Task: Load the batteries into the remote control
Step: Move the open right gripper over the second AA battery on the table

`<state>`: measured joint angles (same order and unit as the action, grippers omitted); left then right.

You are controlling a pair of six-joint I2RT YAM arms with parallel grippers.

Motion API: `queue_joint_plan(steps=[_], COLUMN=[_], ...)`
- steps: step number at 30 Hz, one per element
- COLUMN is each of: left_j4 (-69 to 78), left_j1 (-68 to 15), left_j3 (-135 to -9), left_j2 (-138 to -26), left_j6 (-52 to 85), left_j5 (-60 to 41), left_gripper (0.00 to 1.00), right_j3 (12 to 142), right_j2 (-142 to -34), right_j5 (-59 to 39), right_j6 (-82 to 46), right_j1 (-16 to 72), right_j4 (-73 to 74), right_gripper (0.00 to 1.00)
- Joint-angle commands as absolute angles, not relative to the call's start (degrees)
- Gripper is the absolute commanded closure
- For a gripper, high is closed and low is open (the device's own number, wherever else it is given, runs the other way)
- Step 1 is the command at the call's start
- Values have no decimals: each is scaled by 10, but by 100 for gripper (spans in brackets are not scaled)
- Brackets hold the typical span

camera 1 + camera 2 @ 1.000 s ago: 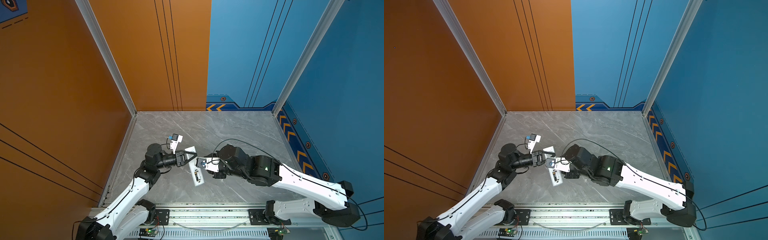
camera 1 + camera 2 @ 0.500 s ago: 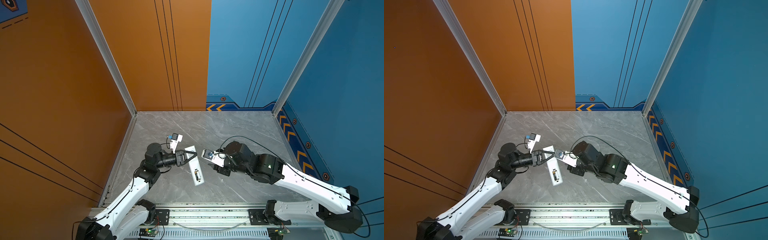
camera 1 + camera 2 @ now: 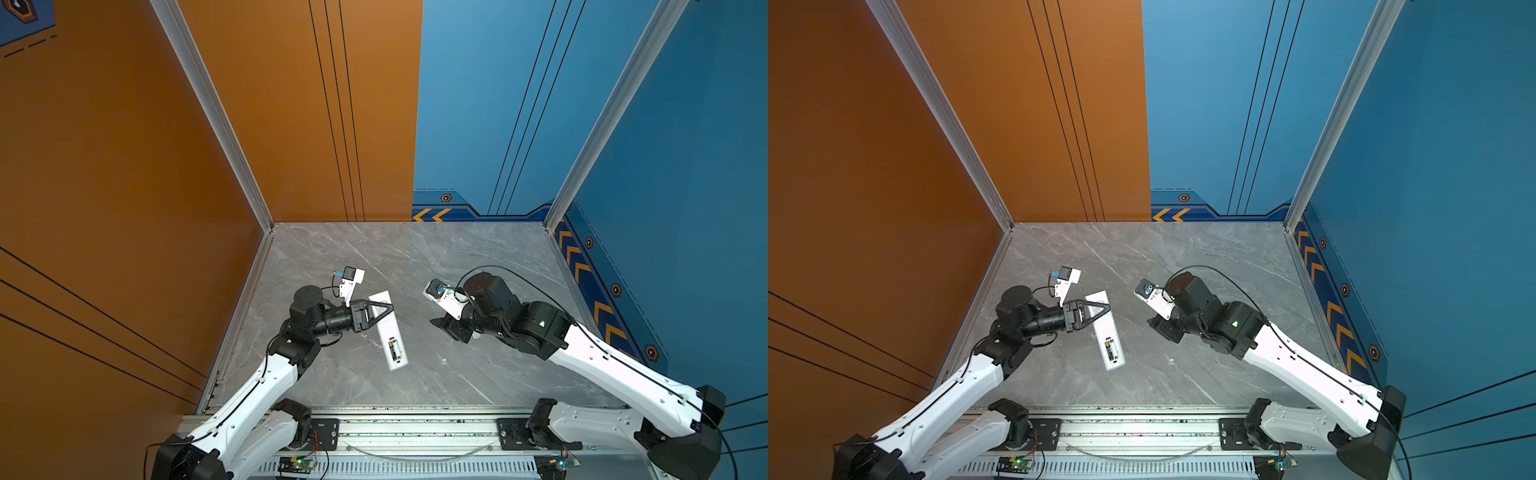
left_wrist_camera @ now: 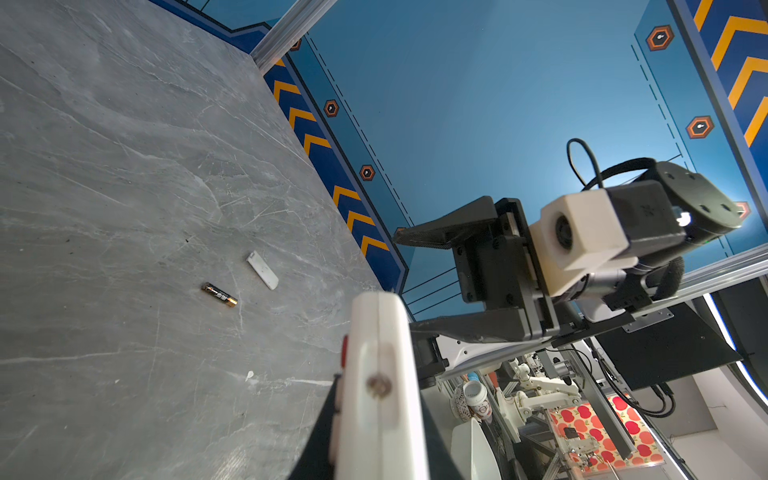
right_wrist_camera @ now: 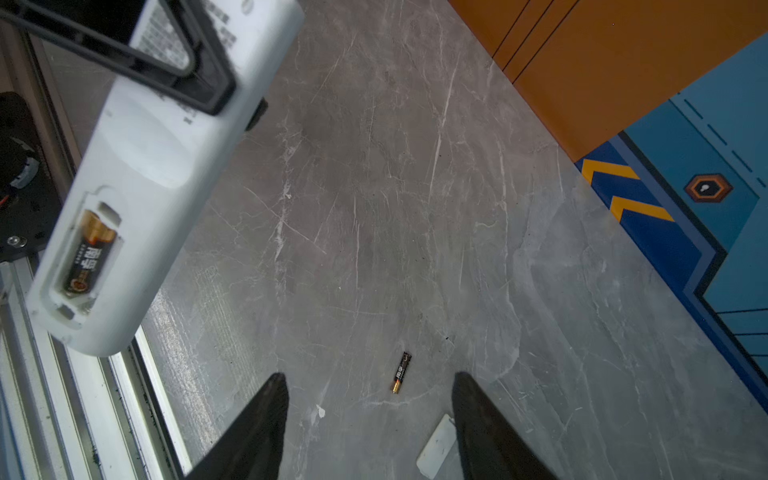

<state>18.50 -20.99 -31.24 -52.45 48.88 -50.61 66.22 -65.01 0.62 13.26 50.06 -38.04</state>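
Note:
My right gripper keeps going down and closes on the loose battery's body (image 5: 401, 372), since the battery lies free of the white cover (image 5: 436, 446), lengthwise between the open fingers.
The white remote control (image 3: 388, 332) hangs over the table with its back up, and my left gripper (image 3: 390, 307) is shut on its far end. One battery (image 5: 89, 249) lies in the open recess near the remote's free end. A second battery (image 5: 401, 372) lies loose on the grey table, seen also in the left wrist view (image 4: 219, 294); it does not show in the top views. My right gripper (image 5: 369, 375) hovers above that loose battery, open and empty, well to the right of the remote (image 3: 1108, 332).
A small white cover piece (image 5: 436, 451) lies on the table (image 3: 415, 257) beside the loose battery and close to one right finger. The orange wall stands on the left, the blue wall behind and on the right. A metal rail (image 3: 415, 428) runs along the front edge.
My right gripper has drawn back to the right, away from the remote's recess, and its jaws have spread wider. The left arm and the remote have stayed in place.

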Motion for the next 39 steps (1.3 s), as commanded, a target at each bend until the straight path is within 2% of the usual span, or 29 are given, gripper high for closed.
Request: queue_joint_plan(steps=[1, 13, 39], left_j4=[193, 193, 197], left_j1=[-205, -204, -199], left_j3=[-318, -314, -307], left_j2=[-518, -524, -553], left_j6=[475, 461, 445], left_j5=[-500, -495, -497], left_gripper=[100, 100, 100], right_j3=[647, 621, 630], right_j2=[-637, -664, -838], right_j5=[-10, -41, -25], right_j6=[98, 27, 28], right_j1=[483, 374, 330], right_j4=[-368, -374, -386], right_gripper=[35, 34, 38])
